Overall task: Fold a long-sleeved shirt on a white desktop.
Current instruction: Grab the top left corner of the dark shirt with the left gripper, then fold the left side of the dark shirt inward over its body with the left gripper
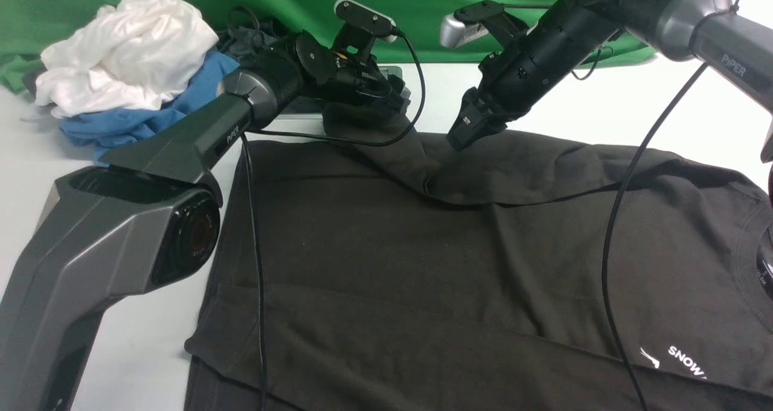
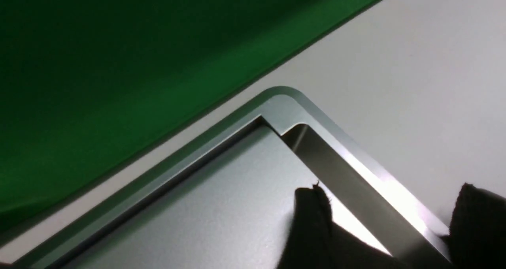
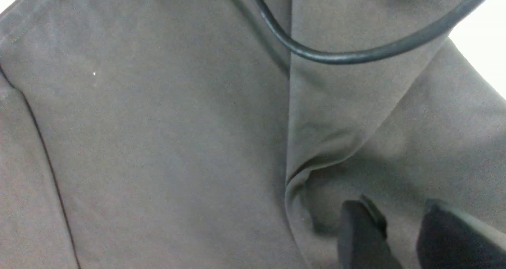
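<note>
The bent sleeve should straighten and the body should stay flat when the robot pulls the sleeve end (image 1: 366,120) across, because a crease (image 1: 426,185) shows where the sleeve turns.
The black-brown long-sleeved shirt (image 1: 423,266) lies spread on the white desktop (image 1: 145,363), its white chest print (image 1: 676,360) at the near right. One sleeve (image 1: 386,145) is bent across the body, and its end reaches the far edge. My left gripper (image 1: 398,103) hovers at that sleeve end. In the left wrist view the left gripper (image 2: 395,217) is open wide over the silver hatch frame (image 2: 355,162), pinching nothing. My right gripper (image 1: 460,134) hangs just above the sleeve's bend. The right gripper (image 3: 399,225) is open, with shirt fabric (image 3: 158,142) below and nothing between the fingers.
A heap of white cloth (image 1: 127,49) on a blue garment (image 1: 133,121) sits at the far left. A green backdrop (image 1: 423,12) closes the far edge. Black cables (image 1: 256,266) hang over the shirt from both arms, one of them in the right wrist view (image 3: 355,55).
</note>
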`<state>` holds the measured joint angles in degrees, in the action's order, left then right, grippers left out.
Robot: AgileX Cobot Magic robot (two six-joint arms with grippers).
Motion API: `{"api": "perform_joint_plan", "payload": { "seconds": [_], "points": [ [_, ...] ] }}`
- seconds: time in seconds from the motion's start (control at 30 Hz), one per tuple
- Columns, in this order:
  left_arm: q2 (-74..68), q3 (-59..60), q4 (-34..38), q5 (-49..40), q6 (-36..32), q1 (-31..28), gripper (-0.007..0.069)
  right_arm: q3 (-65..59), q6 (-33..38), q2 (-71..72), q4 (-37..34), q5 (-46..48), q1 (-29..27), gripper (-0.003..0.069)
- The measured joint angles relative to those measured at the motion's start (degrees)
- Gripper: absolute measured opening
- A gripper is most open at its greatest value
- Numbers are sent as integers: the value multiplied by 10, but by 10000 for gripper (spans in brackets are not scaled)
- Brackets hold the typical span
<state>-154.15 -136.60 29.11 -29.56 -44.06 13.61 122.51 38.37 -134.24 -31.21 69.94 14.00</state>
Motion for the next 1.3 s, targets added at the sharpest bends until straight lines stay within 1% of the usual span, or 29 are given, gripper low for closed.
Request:
{"api": "perform_joint_plan", "payload": {
  "seconds": [0.07, 0.1, 0.17, 0.2, 0.23, 0.37, 0.4, 0.43, 0.47, 0.5, 0.6, 0.87, 0.97, 1.0, 1.03, 1.1, 1.17, 1.3],
  "points": [
    [0, -2, -14, -6, 9, 0, 311, 0, 0, 0, 0, 0, 0, 240],
    [0, -3, -19, -8, 10, 0, 269, 0, 0, 0, 0, 0, 0, 240],
    [0, -5, -32, -15, 9, -1, 127, 0, 0, 0, 0, 0, 0, 240],
    [1, -7, -35, -26, 9, -2, 80, 0, 0, 0, 0, 0, 0, 239],
    [4, -7, -36, -37, 9, -4, 53, 0, -1, 0, 0, 0, 0, 238],
    [18, -7, -51, -85, 9, -6, 36, 0, -3, 0, 0, 0, 0, 235],
    [35, -4, -78, -134, 9, -6, 34, 0, -3, 0, 0, 0, 0, 235],
    [42, -1, -90, -154, 9, -5, 33, 0, -3, 0, 0, 0, 0, 235],
    [45, -1, -93, -158, 9, -5, 33, 0, -3, 0, 0, 0, 0, 235],
    [60, 2, -111, -188, 9, -5, 32, 0, -3, 0, 0, 0, 0, 235],
    [91, 4, -131, -221, 9, -5, 32, 0, -4, 0, 0, 0, 0, 235],
    [154, 4, -141, -294, 9, -5, 31, 0, -12, 0, 0, 0, 0, 235],
    [172, 4, -143, -359, 9, -5, 31, 0, -28, 0, 2, 0, 0, 233],
    [173, 4, -143, -359, 9, -5, 31, 0, -30, 0, 2, 0, 0, 233],
    [184, 12, -143, -386, 11, -5, 31, 0, -49, 3, 11, 0, 0, 232],
    [190, 22, -143, -392, 14, -5, 31, 0, -60, 6, 22, 1, 0, 232],
    [209, 61, -152, -396, 21, -5, 31, -1, -85, 20, 56, 1, 0, 228],
    [246, 151, -192, -387, 25, -5, 31, -1, -104, 48, 86, 1, 0, 209]
  ]
}}
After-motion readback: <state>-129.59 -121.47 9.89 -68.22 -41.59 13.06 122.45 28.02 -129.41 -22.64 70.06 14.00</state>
